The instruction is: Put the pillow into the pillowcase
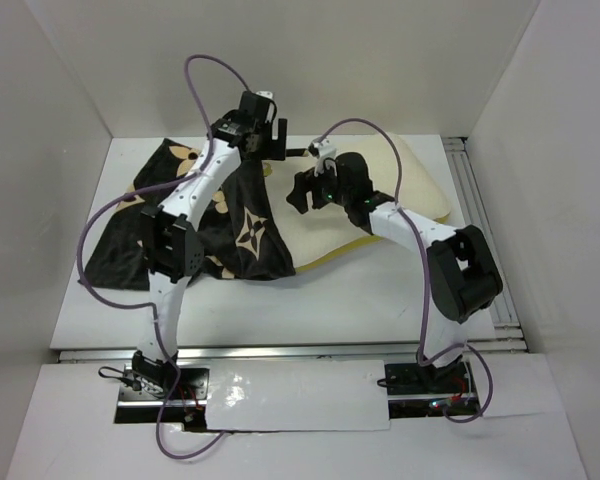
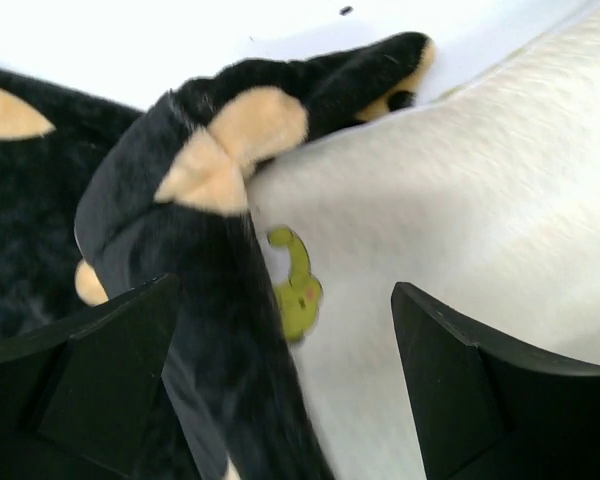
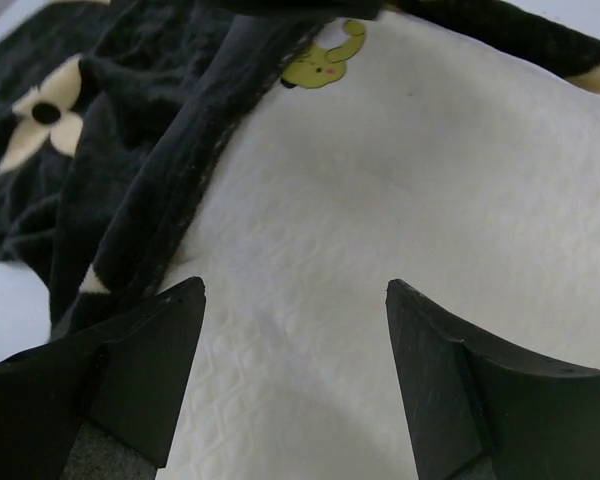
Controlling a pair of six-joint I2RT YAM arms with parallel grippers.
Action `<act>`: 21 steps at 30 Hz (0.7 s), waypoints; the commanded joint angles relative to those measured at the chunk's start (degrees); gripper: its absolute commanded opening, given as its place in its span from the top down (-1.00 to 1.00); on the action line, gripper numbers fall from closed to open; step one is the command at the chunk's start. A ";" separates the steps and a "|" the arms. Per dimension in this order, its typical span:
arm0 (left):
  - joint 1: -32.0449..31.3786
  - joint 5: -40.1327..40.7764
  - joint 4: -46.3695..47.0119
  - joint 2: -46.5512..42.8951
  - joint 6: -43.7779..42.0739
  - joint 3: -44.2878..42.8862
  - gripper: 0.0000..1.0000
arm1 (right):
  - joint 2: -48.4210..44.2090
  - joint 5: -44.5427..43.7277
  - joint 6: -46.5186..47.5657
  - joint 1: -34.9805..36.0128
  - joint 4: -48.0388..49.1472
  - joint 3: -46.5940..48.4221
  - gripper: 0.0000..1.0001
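Observation:
The pillowcase's edge [image 1: 271, 212] covers just the end of the pillow. My right gripper should pinch the pillow [image 1: 291, 226] next to that edge while my left gripper pulls the pillowcase's edge over.
The cream pillow [image 1: 415, 185] lies at the back right of the table, and its left end meets the dark flowered pillowcase [image 1: 215, 215]. My left gripper [image 1: 275, 140] is open above the pillowcase's mouth. In the left wrist view the gripper [image 2: 285, 345] straddles the dark plush edge [image 2: 215, 310], which lies over the pillow [image 2: 460, 200]. My right gripper [image 1: 302, 190] is open and empty just above the pillow. In the right wrist view the gripper [image 3: 295, 300] has white textured pillow [image 3: 400, 180] between its fingers and the pillowcase [image 3: 130, 150] to the left.
A small green figure [image 2: 298, 290] is printed on the pillow beside the pillowcase's edge, and it also shows in the right wrist view [image 3: 325, 62]. White walls enclose the table [image 1: 310, 300] on three sides. A metal rail [image 1: 480, 200] runs along the right edge.

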State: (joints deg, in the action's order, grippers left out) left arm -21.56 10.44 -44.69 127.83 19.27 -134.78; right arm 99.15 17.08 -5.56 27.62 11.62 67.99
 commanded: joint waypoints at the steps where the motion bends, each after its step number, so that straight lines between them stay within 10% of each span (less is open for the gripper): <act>1: -0.24 6.68 8.55 1.80 -5.12 0.29 -1.00 | 3.40 5.68 10.64 0.33 -4.66 4.60 -0.59; 7: -0.76 18.47 13.91 7.96 -4.59 -4.09 -1.00 | 8.41 3.67 14.52 0.33 -9.23 8.38 -0.59; 16: -0.76 10.67 19.29 13.48 -6.52 -3.47 -1.00 | 10.80 -0.28 13.83 4.02 -8.01 6.37 -0.59; 21: -1.29 10.04 18.76 15.43 -5.82 -0.31 -0.13 | 13.52 -0.90 11.63 5.95 -6.17 8.12 -0.62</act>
State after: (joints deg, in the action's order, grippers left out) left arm -22.37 21.32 -27.00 141.01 13.74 -135.87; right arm 109.95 16.36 7.53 30.98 6.15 74.15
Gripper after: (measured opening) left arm 0.686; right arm 0.799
